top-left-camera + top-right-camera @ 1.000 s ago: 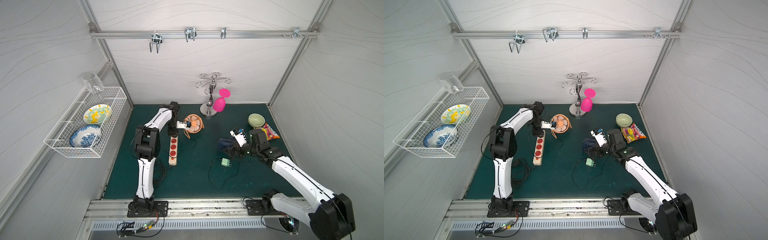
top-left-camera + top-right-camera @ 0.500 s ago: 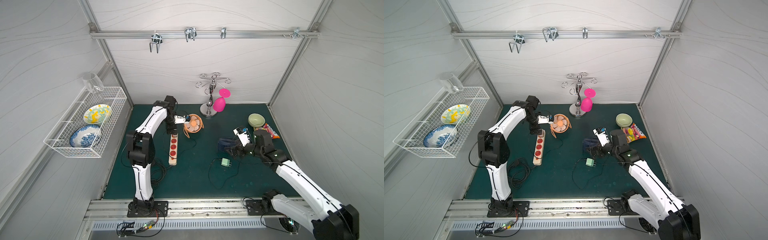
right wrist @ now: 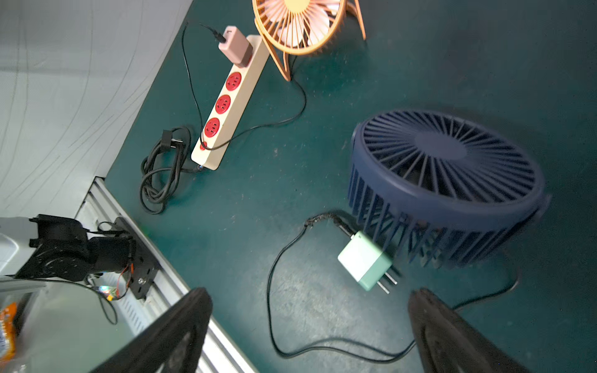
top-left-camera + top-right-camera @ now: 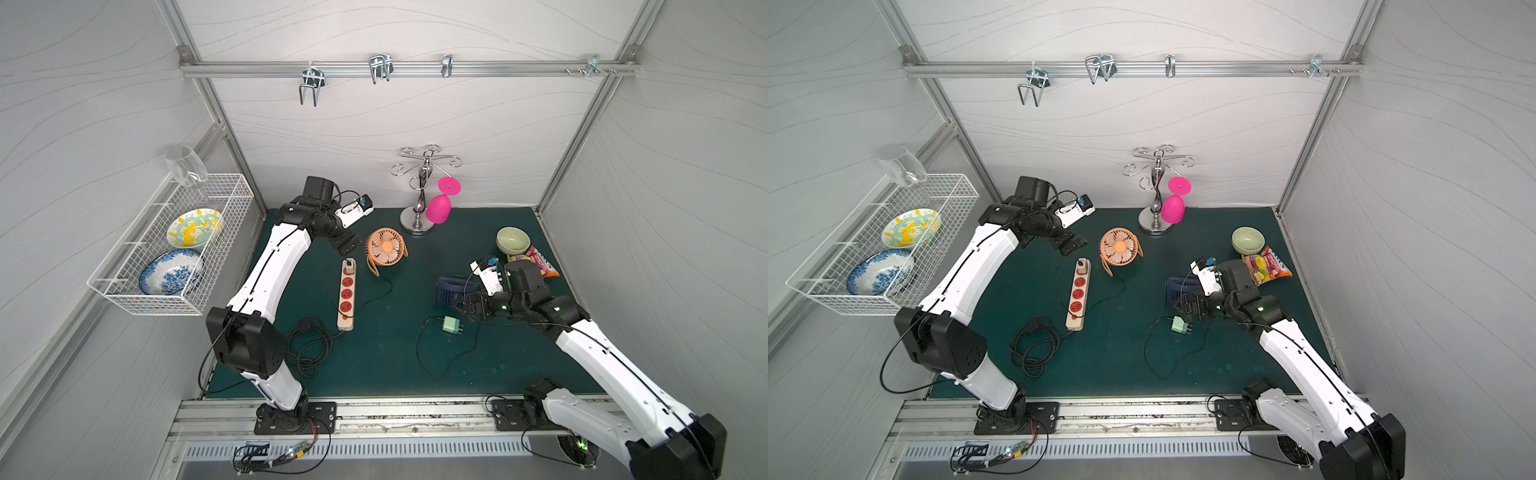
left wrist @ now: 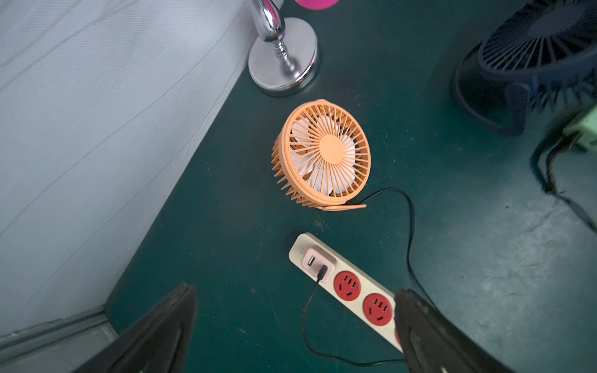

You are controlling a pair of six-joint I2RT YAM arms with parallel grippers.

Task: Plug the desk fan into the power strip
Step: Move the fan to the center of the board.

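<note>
The robot's right gripper should move down to the adapter, turn in line with the adapter's prongs and take hold of the adapter's sides, because the green adapter lies at a slant to that gripper's fingers.
The orange desk fan stands upright near the back of the green mat. Its thin black cord runs to a pink adapter seated in the far end of the power strip, whose three red sockets are free. My left gripper hovers open just beyond that end, holding nothing. My right gripper is open over a loose green adapter, apart from it.
A dark blue fan sits beside the green adapter. The strip's black cord lies coiled at the front left. A glass stand with a pink glass, a green bowl and a snack bag occupy the back right.
My left gripper opened, let go of the pink adapter in the strip and drew back slightly; its elbow swung left. The right arm shifted only a little.
</note>
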